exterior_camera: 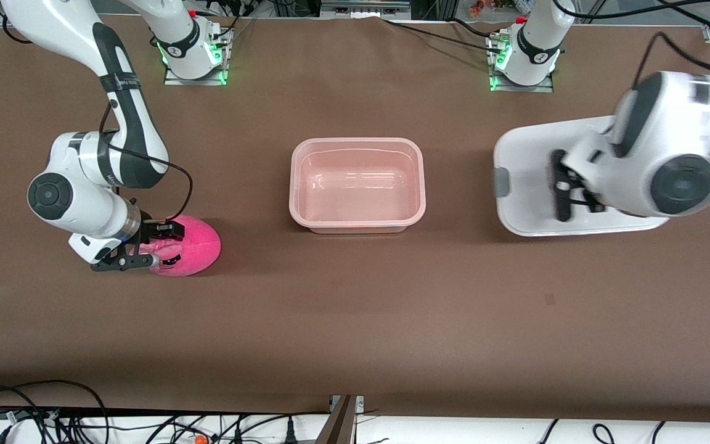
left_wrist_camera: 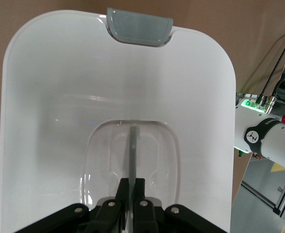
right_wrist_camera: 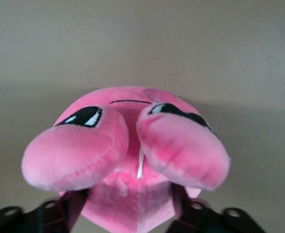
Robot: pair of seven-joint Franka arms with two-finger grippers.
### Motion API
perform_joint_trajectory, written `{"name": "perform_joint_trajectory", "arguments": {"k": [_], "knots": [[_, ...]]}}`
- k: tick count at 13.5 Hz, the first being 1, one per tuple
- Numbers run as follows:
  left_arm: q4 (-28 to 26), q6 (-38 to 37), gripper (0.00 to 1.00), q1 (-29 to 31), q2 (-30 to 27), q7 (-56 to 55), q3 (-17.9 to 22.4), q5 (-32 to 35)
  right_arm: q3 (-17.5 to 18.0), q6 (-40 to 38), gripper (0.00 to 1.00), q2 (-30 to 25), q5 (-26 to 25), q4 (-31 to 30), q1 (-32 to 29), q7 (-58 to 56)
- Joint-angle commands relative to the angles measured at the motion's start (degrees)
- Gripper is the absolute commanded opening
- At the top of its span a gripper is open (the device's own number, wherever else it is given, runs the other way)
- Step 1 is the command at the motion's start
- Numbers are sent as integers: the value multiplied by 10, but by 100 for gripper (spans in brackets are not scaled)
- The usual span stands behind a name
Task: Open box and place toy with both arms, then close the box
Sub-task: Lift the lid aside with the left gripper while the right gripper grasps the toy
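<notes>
The tub (exterior_camera: 357, 182) is empty and my right gripper is just closing on the pink plush toy. My left gripper should hold the white lid (exterior_camera: 528, 159) out of the way until the toy is in the tub.
The open pinkish tub of the box (exterior_camera: 357, 142) stands empty at the table's middle. Its white lid (exterior_camera: 527, 160) with a grey clip (exterior_camera: 501, 182) is toward the left arm's end. My left gripper (exterior_camera: 567, 194) is shut on the lid's clear handle (left_wrist_camera: 132, 141). The left wrist view shows the lid (left_wrist_camera: 59, 97), its clip (left_wrist_camera: 140, 26) and my left gripper (left_wrist_camera: 131, 182). The pink plush toy (exterior_camera: 198, 246) is toward the right arm's end. My right gripper (exterior_camera: 158, 245) holds it well above the table. In the right wrist view the toy (right_wrist_camera: 127, 141) fills my right gripper (right_wrist_camera: 126, 209).
The two arm bases (exterior_camera: 193, 52) (exterior_camera: 524, 58) stand along the table edge farthest from the front camera. Cables (exterior_camera: 53, 413) run below the nearest edge. Brown table (exterior_camera: 355, 308) lies between the toy, the tub and the lid. An arm base (left_wrist_camera: 268, 138) shows beside the lid.
</notes>
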Motion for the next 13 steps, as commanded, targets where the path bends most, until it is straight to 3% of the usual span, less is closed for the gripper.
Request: {"name": "perform_joint_trajectory", "arguments": {"k": [1, 2, 3, 7, 9, 13], "knots": [[45, 0, 0, 36, -6, 19, -13, 0, 2, 12, 18, 3, 12, 0, -6, -19], [44, 10, 0, 36, -4, 17, -13, -3, 2, 13, 3, 4, 12, 0, -7, -24], [46, 10, 0, 36, -4, 11, -13, -9, 2, 12, 0, 3, 12, 1, -8, -30], [50, 7, 0, 24, -4, -10, -15, -23, 1, -2, 0, -12, 12, 13, -4, -94], [50, 7, 0, 28, -4, -4, -15, -25, 4, -49, 0, -35, 7, 28, 2, -106], [50, 7, 0, 25, -4, -5, -15, -25, 51, -222, 0, -45, 5, 157, 6, -213]]}}
